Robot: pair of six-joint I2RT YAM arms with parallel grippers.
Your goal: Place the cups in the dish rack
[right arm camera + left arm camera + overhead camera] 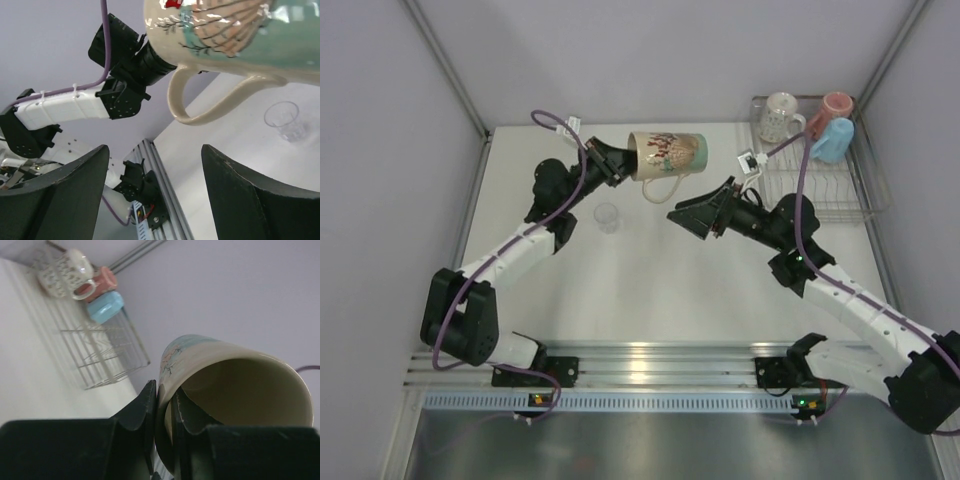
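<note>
My right gripper keeps moving in until its open fingers are on both sides of the handle's bar, then closes, because the cup's handle hangs clear ahead of them.
My left gripper is shut on the rim of a cream patterned cup, held on its side above the table with the handle hanging down. In the left wrist view one finger sits outside the cup and the other inside, gripper pinching the wall. My right gripper is open just below and right of the handle; in its own view the gripper has nothing between its fingers and the cup is above. The dish rack at the back right holds a white patterned cup, a pinkish-red cup and a light blue cup.
A small clear glass stands on the table beneath the held cup, also in the right wrist view. Grey walls close the table on the left, back and right. The rack sits against the right wall.
</note>
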